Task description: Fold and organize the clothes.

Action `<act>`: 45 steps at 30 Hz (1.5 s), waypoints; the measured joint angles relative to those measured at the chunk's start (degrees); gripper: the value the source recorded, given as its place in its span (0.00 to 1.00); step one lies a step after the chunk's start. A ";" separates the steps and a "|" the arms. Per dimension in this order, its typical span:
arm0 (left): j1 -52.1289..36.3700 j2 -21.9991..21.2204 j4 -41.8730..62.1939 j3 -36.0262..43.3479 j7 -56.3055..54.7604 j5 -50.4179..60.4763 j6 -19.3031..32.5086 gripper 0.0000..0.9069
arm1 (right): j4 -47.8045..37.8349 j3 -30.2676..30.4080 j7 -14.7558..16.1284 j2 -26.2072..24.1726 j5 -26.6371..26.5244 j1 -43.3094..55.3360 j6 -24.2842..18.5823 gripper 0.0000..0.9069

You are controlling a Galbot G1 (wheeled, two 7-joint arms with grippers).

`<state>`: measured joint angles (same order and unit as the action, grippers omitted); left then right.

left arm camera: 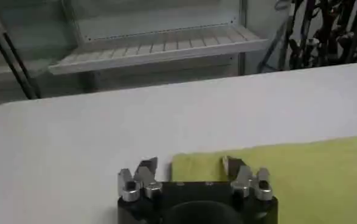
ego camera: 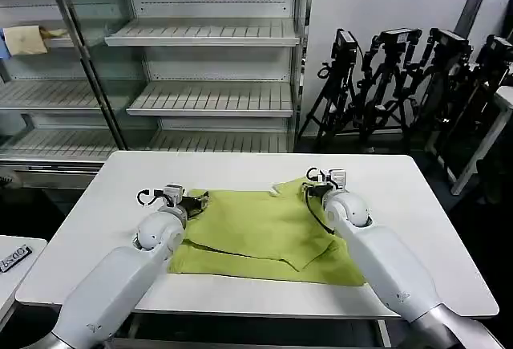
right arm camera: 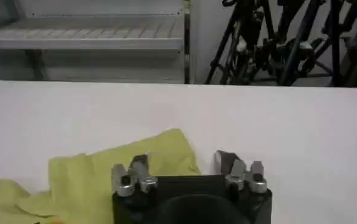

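The T-shirt's far corner (ego camera: 290, 188) is limp and rumpled, so the T-shirt should fold over softly when the robot pulls it nearer, while the T-shirt's near edge stays flat.
A lime-green T-shirt (ego camera: 264, 233) lies partly folded on the white table (ego camera: 401, 196), with a flap turned over its middle. My left gripper (ego camera: 195, 199) hovers at the shirt's far left corner, open, with the cloth's edge (left arm camera: 275, 170) lying between and below the fingers. My right gripper (ego camera: 321, 179) hangs over the shirt's far right corner (right arm camera: 135, 159), also open. Neither holds the fabric.
Behind the table stand metal shelves (ego camera: 208, 36) with a pale cloth (ego camera: 24, 40) on the upper left shelf. Black camera tripods (ego camera: 401, 76) crowd the back right. A low white surface (ego camera: 12, 257) sits at the left.
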<state>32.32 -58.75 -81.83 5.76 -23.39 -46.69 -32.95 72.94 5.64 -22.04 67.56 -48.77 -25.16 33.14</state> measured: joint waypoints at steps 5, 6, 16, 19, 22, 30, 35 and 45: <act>-0.24 0.18 0.52 0.10 0.27 -0.87 0.02 0.04 | -0.39 0.23 0.49 -0.04 -0.10 0.07 -0.14 0.00; -0.26 0.20 0.58 0.11 0.30 -1.03 0.02 0.04 | -0.46 0.27 0.61 -0.04 -0.11 0.08 -0.15 0.00; 0.14 0.34 0.16 -0.10 1.11 -1.86 0.01 0.04 | -0.44 0.20 1.74 0.36 0.13 -0.32 -0.40 0.00; 0.26 0.34 -0.10 -0.31 1.39 -1.91 0.01 0.04 | -0.31 0.21 1.99 0.41 0.57 -0.54 -0.82 0.00; 0.36 0.26 -0.34 -0.51 1.77 -1.99 0.00 0.04 | -0.04 0.09 2.30 0.51 1.26 -0.88 -1.52 0.00; 1.01 0.74 -1.69 -1.42 2.66 -2.33 0.90 0.04 | 1.67 -0.93 3.30 0.11 3.63 -1.73 -5.41 0.00; 1.51 1.55 -3.13 -2.43 2.92 -3.00 1.08 0.04 | 3.86 -2.04 3.80 -0.72 4.36 -2.36 -7.69 0.00; 3.69 4.10 -8.12 -5.00 3.54 -4.43 1.18 0.04 | 11.04 -5.02 4.35 -3.59 4.85 -5.83 -8.66 0.00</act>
<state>36.01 -54.65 -89.95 0.76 -19.85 -51.11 -31.76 83.98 0.62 -17.69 63.97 -43.91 -30.99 24.48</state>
